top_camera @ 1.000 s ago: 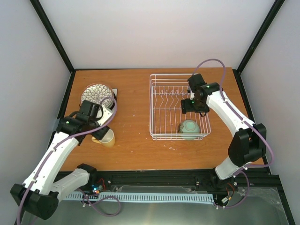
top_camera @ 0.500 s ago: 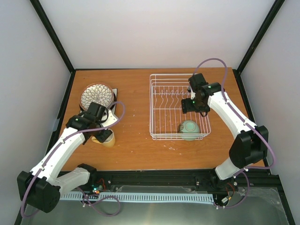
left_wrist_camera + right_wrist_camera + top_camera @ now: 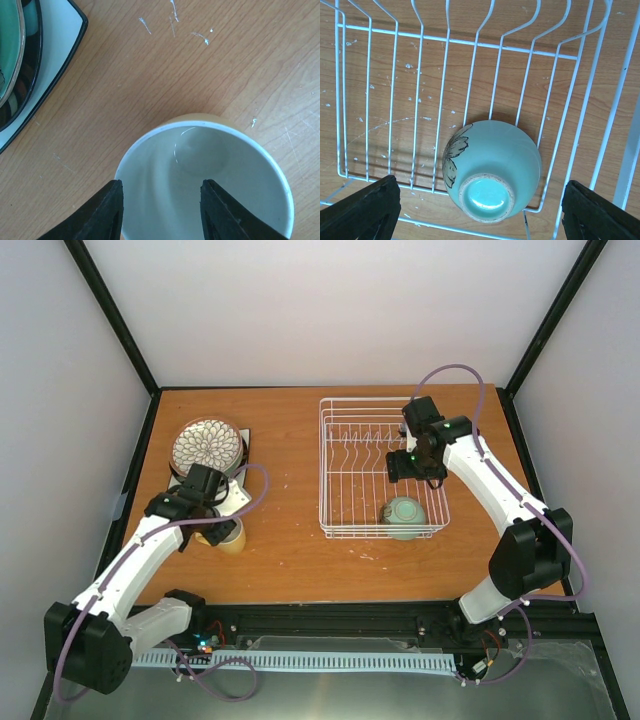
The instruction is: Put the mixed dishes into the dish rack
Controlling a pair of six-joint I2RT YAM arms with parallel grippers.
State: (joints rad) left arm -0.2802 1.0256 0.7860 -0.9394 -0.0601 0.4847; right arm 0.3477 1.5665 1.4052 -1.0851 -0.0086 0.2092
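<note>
I need to move one finger of my left gripper to the outside, because it sits over the yellow mug's rim. I should then pinch the mug's side before I lift.
The yellow mug stands upright on the table with its white inside showing; it also shows in the top view. My left gripper is open just above it, one finger over the left rim and the other over the inside; from above it hides most of the mug. The pale mint-green bowl lies upside down in the white wire dish rack, at its near side, just right of centre. My right gripper is wide open and empty above the bowl.
A stack of plates sits at the back left, topped by a dark-rimmed plate with a cream centre. The white square plate and a green plate show at the left wrist view's upper left. Rack prongs stand beyond the bowl.
My left gripper has moved down over the mug. The right arm has hardly moved.
</note>
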